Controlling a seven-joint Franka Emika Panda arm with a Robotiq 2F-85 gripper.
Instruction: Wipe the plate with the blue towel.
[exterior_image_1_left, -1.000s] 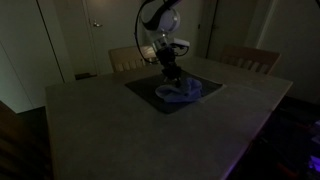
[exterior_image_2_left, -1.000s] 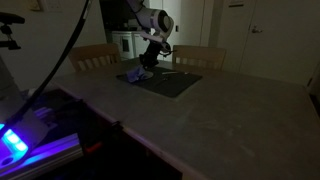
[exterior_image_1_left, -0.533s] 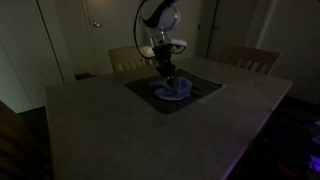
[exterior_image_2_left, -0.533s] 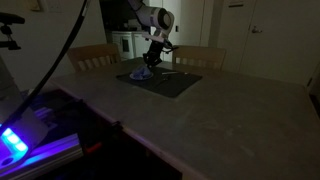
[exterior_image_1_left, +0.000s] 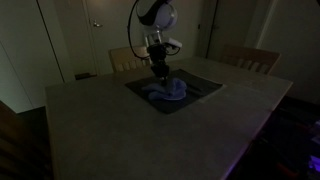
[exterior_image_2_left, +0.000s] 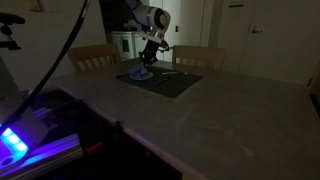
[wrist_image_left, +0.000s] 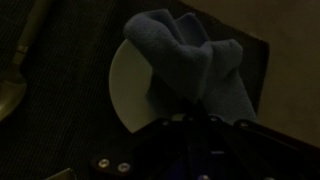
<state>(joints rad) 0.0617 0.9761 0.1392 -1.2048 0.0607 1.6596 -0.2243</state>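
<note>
Next, my gripper should drag the blue towel (wrist_image_left: 232, 82) across the plate (wrist_image_left: 126, 88) toward my base, because the towel is in my grip and resting on the plate, and rubbing it over the surface wipes the plate.
The white plate (wrist_image_left: 128, 85) lies on a dark mat (wrist_image_left: 60, 120); in the wrist view only its left part shows. The blue towel (wrist_image_left: 190, 58) is bunched in folds over the plate's right side and runs down under my gripper (wrist_image_left: 196, 124), which is shut on it. In both exterior views the gripper (exterior_image_1_left: 159, 71) (exterior_image_2_left: 146, 64) points down at a slant onto the towel (exterior_image_1_left: 166, 94) (exterior_image_2_left: 139, 75), holding it over the plate (exterior_image_1_left: 203, 86). The room is dark and the towel hides most of the plate in those views.
A spoon (wrist_image_left: 18, 72) lies on the mat left of the plate. Two wooden chairs (exterior_image_1_left: 127, 58) (exterior_image_1_left: 252, 59) stand at the table's far side. The stone-coloured table (exterior_image_1_left: 110, 135) stretches wide around the mat. A lit device (exterior_image_2_left: 18, 140) sits beside the table.
The gripper has moved sideways above the mat, dragging the towel with it over the plate. It has stayed shut the whole time.
</note>
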